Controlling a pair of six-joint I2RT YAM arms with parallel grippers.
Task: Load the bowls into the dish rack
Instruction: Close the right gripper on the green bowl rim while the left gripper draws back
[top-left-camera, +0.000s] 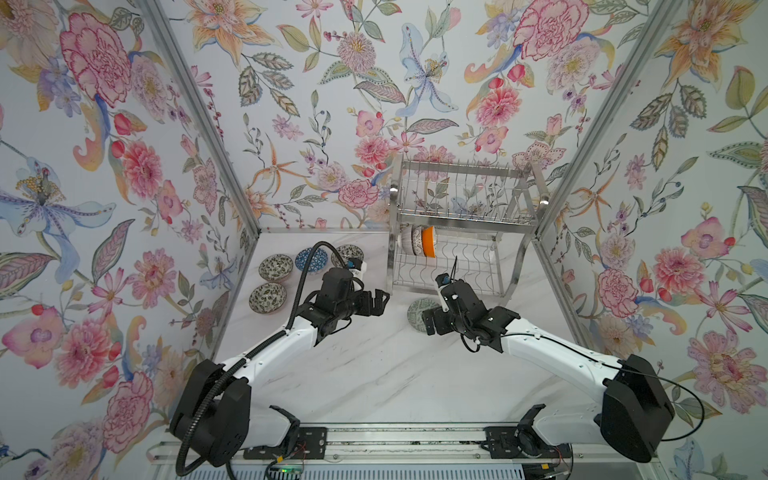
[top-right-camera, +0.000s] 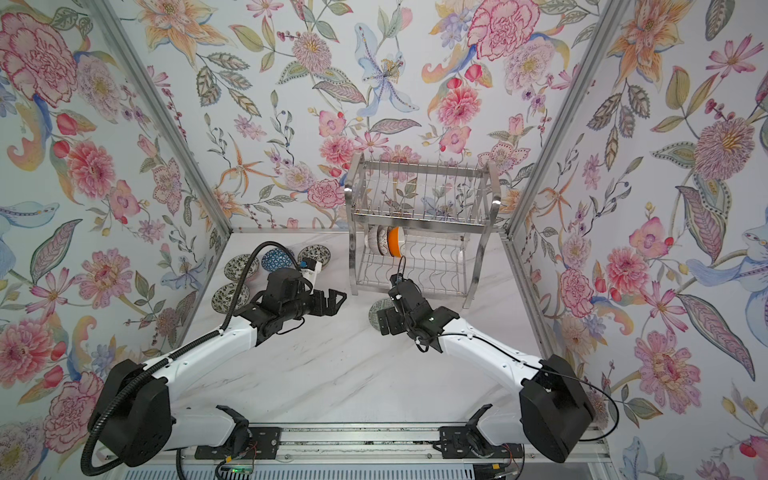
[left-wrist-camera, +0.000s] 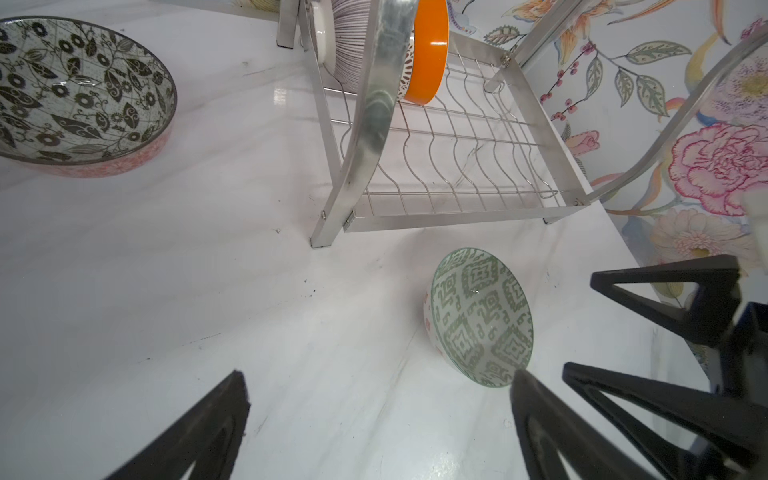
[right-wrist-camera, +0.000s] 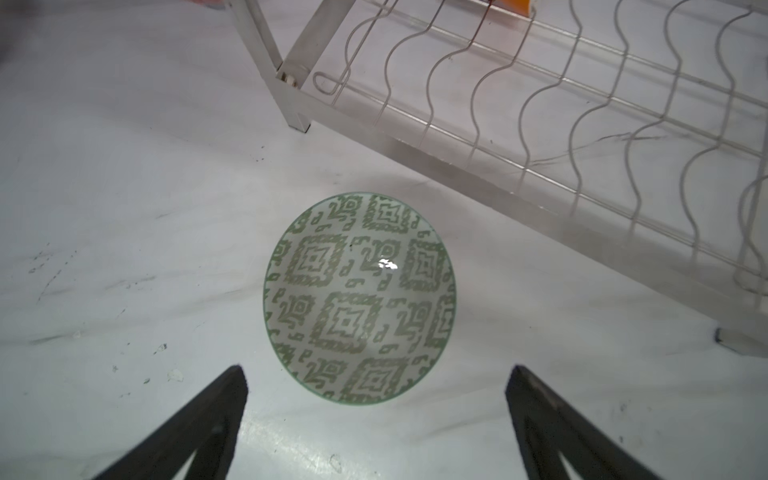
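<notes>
My right gripper should go to the green-patterned bowl (right-wrist-camera: 360, 298), which lies flat in front of the rack, take its rim (right-wrist-camera: 266, 304) facing my left gripper, and tip the bowl on edge.
The steel dish rack (top-left-camera: 465, 224) (top-right-camera: 419, 226) stands at the back right. In its lower tier three bowls stand on edge, the outermost orange (top-left-camera: 429, 247) (top-right-camera: 395, 241) (left-wrist-camera: 428, 50). A green-patterned bowl (top-left-camera: 415, 311) (top-right-camera: 376, 309) (left-wrist-camera: 482, 316) (right-wrist-camera: 359, 297) sits on the table in front of the rack. My right gripper (top-left-camera: 428, 322) (right-wrist-camera: 376, 368) hovers open over its near side, holding nothing. My left gripper (top-left-camera: 382, 301) (left-wrist-camera: 378, 374) is open and empty, just left of that bowl. Several more bowls (top-left-camera: 275, 267) lie at the far left.
The white marble table (top-left-camera: 374, 374) is walled in by floral panels on three sides. A black-and-white bowl (left-wrist-camera: 79, 95) lies left of the rack's front leg (left-wrist-camera: 332, 216). The left arm's cable (top-left-camera: 307, 266) arcs above the loose bowls.
</notes>
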